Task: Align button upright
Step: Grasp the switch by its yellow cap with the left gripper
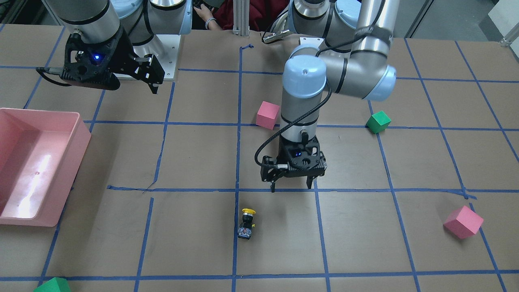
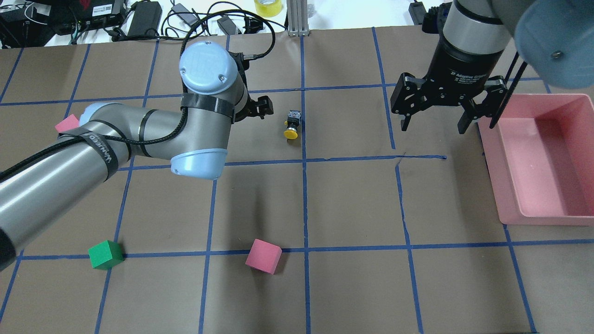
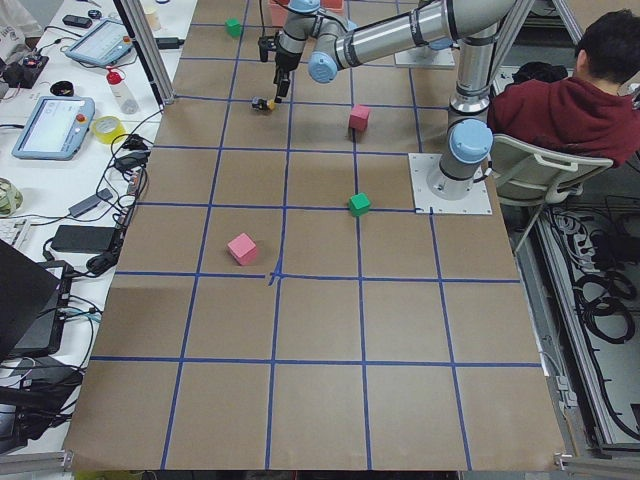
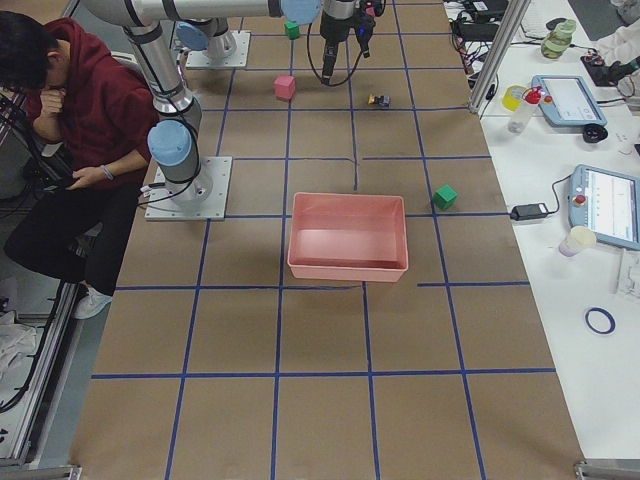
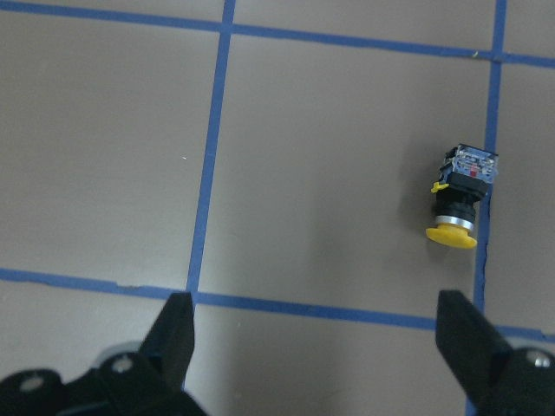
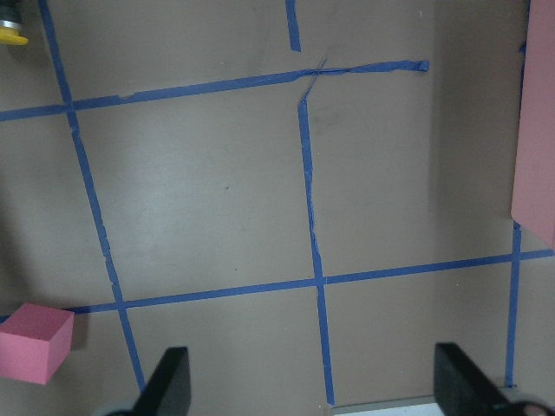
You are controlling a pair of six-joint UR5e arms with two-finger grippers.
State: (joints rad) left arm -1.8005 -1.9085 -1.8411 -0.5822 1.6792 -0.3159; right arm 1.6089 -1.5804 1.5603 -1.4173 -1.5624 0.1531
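The contact block (image 1: 244,232) has a flat, square end, so the button (image 1: 246,223) will stay standing by itself on that end of the contact block, yellow cap up, once the robot turns it upright.
The button (image 1: 246,223) (image 2: 292,125) lies on its side on the brown table, right by a blue tape line, its yellow cap toward the robot and its contact block away from it. My left gripper (image 1: 292,187) hangs open above the table, a short way to the side of the button and not touching it. In the left wrist view the button (image 5: 460,195) sits beyond the right fingertip (image 5: 460,334), outside the open jaws. My right gripper (image 2: 434,126) hovers open and empty near the pink bin. The yellow cap (image 6: 10,35) peeks into the right wrist view's top left corner.
A pink bin (image 2: 492,162) stands on the robot's right side. Pink cubes (image 2: 263,256) (image 2: 67,124) and a green cube (image 2: 106,254) lie on the table; another green cube (image 1: 52,285) shows at the front-facing view's lower edge. A seated person (image 4: 70,110) is behind the robot.
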